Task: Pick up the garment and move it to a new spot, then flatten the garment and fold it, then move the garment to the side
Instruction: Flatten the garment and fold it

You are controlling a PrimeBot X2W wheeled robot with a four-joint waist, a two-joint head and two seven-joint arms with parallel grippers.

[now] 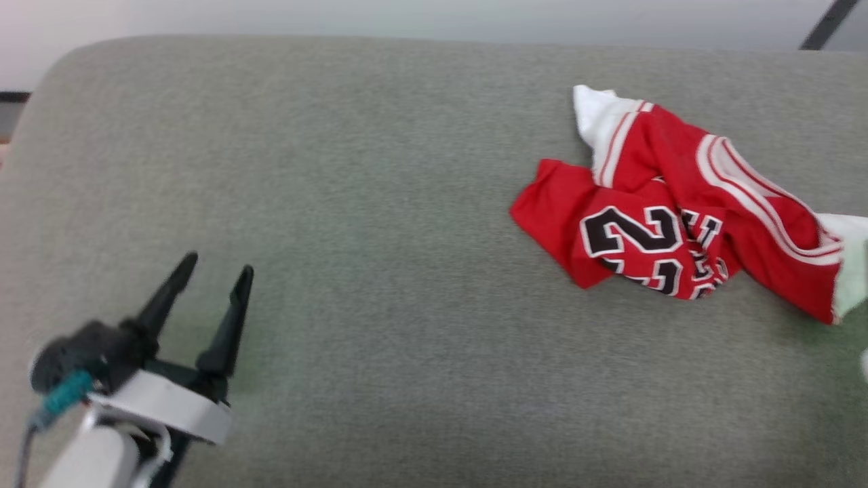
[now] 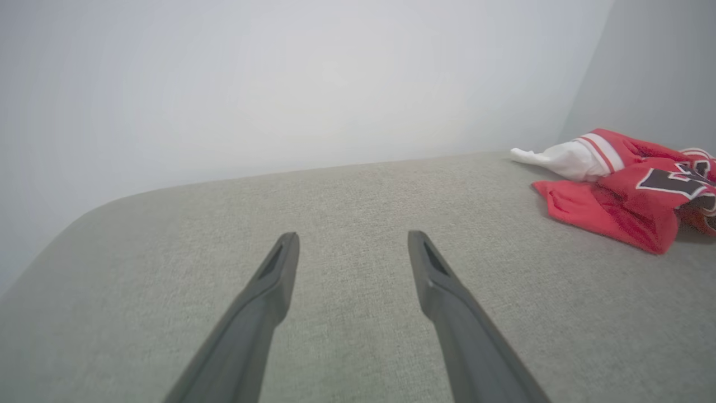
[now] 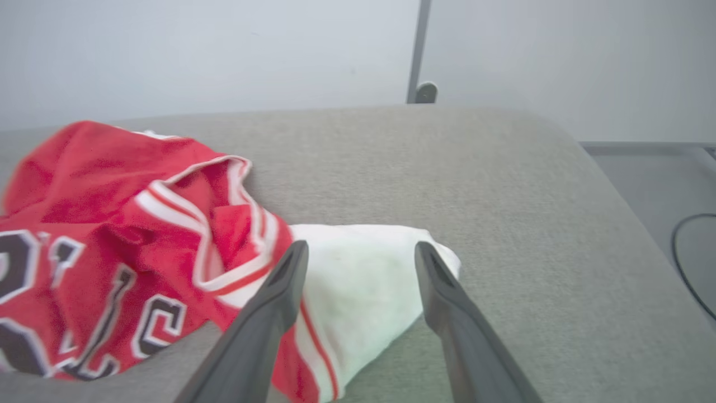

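The red jersey will spread open across its chest but stay bunched below when I pull the white sleeve, because its lettering sinks into a fold.
The garment is a red jersey with white sleeves, striped trim and black numerals. It lies crumpled on the right part of the grey padded surface. My left gripper hovers open at the lower left, far from the cloth, with nothing between its fingers; the garment shows at that view's right edge. My right gripper stands open just over the garment's white sleeve, which lies between and below the spread fingers.
The padded surface rounds off at its far left corner and drops away on the right. A dark pole stands behind it against the pale wall. A black cable lies on the floor at the right.
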